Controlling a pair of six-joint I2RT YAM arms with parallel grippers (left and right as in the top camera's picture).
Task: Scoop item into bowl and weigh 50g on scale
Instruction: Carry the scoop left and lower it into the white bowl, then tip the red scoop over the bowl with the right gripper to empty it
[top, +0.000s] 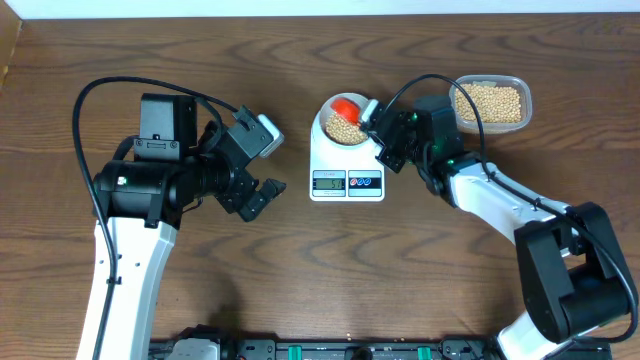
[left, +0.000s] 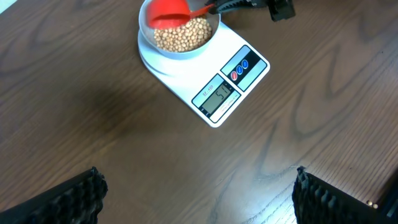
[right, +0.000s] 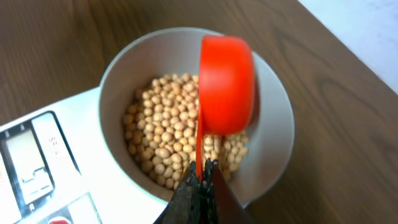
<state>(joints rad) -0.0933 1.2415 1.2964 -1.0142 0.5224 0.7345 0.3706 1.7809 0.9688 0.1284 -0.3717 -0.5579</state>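
Observation:
The scale display (left: 219, 98) shows close to 50g while the red scoop (top: 346, 109) is tipped low over the beans. Next, my right gripper stops tipping the scoop and lifts it out of the way.
The white bowl (top: 331, 124) sits on the white scale (top: 340, 183) and holds tan beans (top: 343, 128). My right gripper (top: 376, 122) is shut on the handle of a red scoop (top: 349, 106), which is tipped on its side over the bowl. In the right wrist view the scoop (right: 225, 84) hangs over the beans (right: 168, 134) in the bowl (right: 121, 71), with the fingers (right: 202, 177) clamped on its handle. In the left wrist view the scale (left: 230, 78) display (left: 217, 99) is lit. My left gripper (top: 258, 198) is open and empty, left of the scale.
A clear plastic tub (top: 490, 102) full of the same beans stands at the back right, behind my right arm. The left wrist view shows bare wood between my open fingers (left: 196, 199). The table's far edge runs along the top.

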